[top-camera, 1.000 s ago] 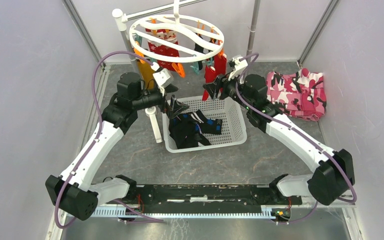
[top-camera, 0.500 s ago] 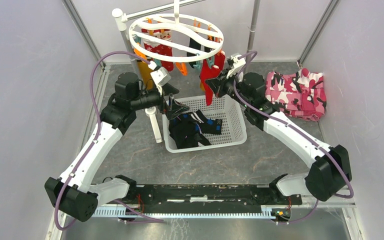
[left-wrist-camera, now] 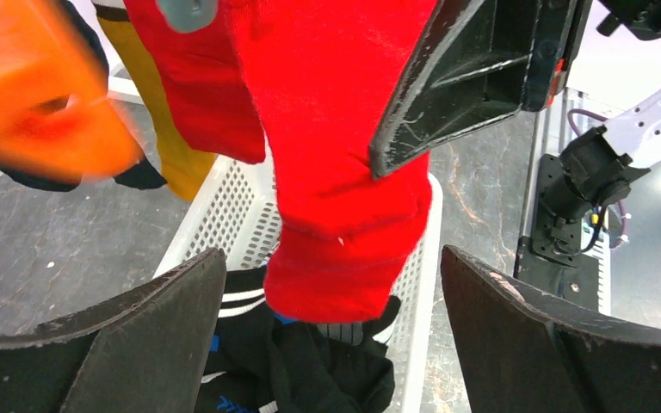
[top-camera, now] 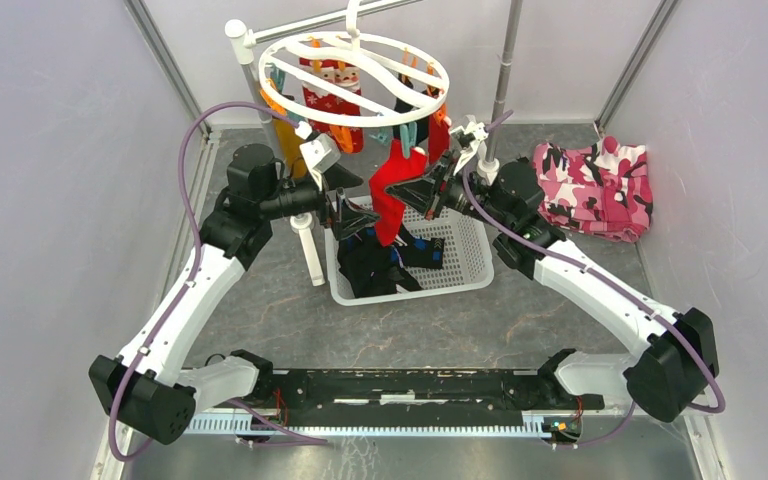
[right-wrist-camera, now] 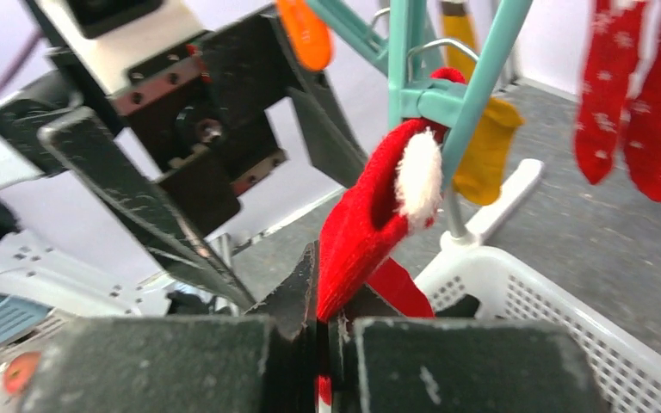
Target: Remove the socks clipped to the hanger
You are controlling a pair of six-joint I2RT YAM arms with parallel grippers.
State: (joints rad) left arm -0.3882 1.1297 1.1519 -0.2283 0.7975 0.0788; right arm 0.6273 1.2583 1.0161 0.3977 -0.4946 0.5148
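Note:
The robot's right gripper is holding the red sock below the teal clip (top-camera: 407, 138), so the left gripper should grab the sock's lower end (top-camera: 388, 226) before the right gripper opens the clip.
The round white hanger (top-camera: 350, 122) hangs at the back with red snowflake socks (top-camera: 332, 95) and a mustard sock (right-wrist-camera: 486, 155) clipped under it. My right gripper (right-wrist-camera: 325, 323) is shut on a plain red sock (right-wrist-camera: 370, 224), whose white-tipped top is still held in a teal clip (right-wrist-camera: 439, 103). In the top view that red sock (top-camera: 390, 195) stretches down from the ring to the right gripper (top-camera: 407, 192), above the basket. My left gripper (left-wrist-camera: 331, 344) stands open just left of it, the sock's lower end (left-wrist-camera: 336, 172) hanging between its fingers without touching them.
A white perforated basket (top-camera: 470, 262) under both grippers holds black socks (top-camera: 375, 262). The hanger's white stand foot (top-camera: 310, 255) lies left of the basket. A pink camouflage cloth (top-camera: 595, 190) lies at the back right. Grey walls close in both sides.
The right gripper has shut on the red sock and pulled it left, frontward and up over the basket, stretching it from its clip. The hanger ring swung. The left arm stayed put.

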